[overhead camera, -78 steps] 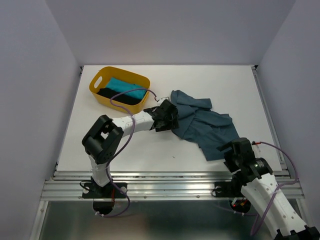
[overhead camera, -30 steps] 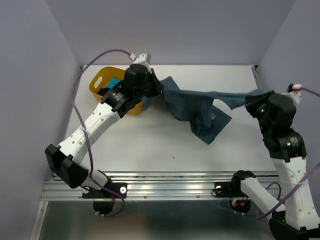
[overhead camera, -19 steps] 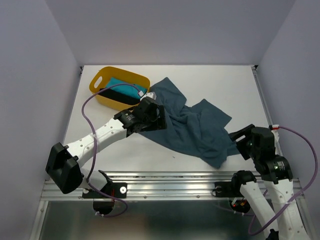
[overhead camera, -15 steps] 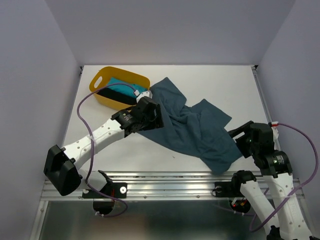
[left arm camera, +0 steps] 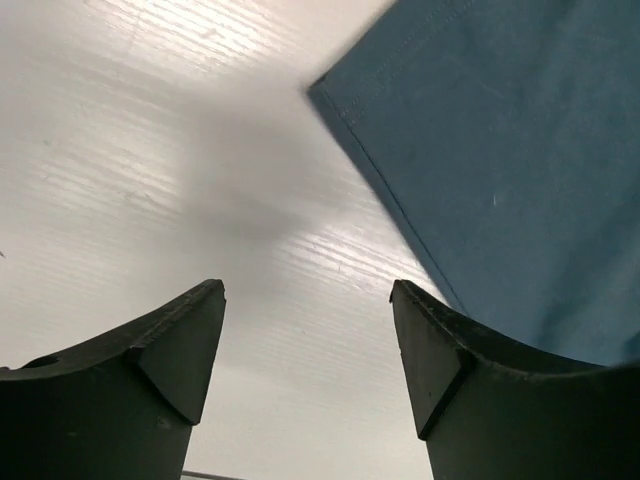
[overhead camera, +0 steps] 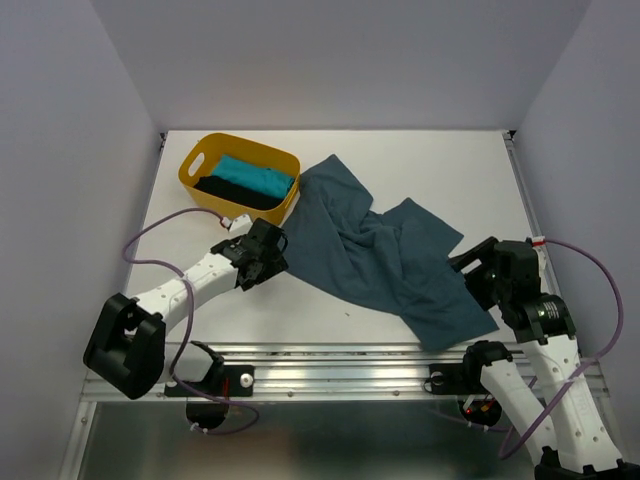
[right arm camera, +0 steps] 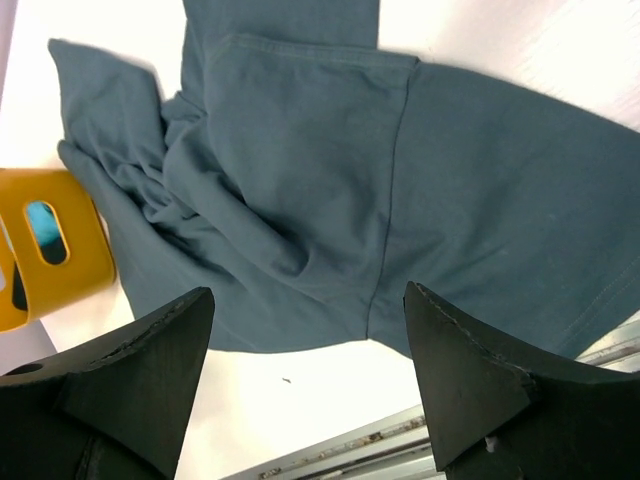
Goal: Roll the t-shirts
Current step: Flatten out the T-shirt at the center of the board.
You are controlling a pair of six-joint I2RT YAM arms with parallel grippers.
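I expect the slate-blue t-shirt (overhead camera: 425, 285) to fall open into a wide hanging sheet when I lift it with both grippers, because loose folds (overhead camera: 358, 233) bunch across the t-shirt's middle.
The slate-blue t-shirt (overhead camera: 385, 255) lies spread and creased across the middle of the table, one corner near the front rail. My left gripper (overhead camera: 274, 258) is open just off the shirt's left edge; in the left wrist view the left gripper (left arm camera: 308, 300) has only bare table between its fingers, with the shirt's edge (left arm camera: 500, 150) to the right. My right gripper (overhead camera: 468, 268) is open over the shirt's right edge; in the right wrist view the right gripper (right arm camera: 308, 300) hangs above the shirt (right arm camera: 330, 170), holding nothing. A turquoise t-shirt (overhead camera: 255, 175) and a black t-shirt (overhead camera: 232, 191) lie in the tub.
The yellow tub (overhead camera: 200, 160) stands at the back left, touching the blue shirt's far corner, and shows as the yellow tub (right arm camera: 60, 255) in the right wrist view. The metal front rail (overhead camera: 340, 355) runs just below the shirt's near corner. White table (left arm camera: 150, 150) lies left of the shirt.
A second ago both grippers held the blue shirt stretched in the air. They lowered it, opened and let go; it now lies on the table, and the left arm has drawn back leftward.
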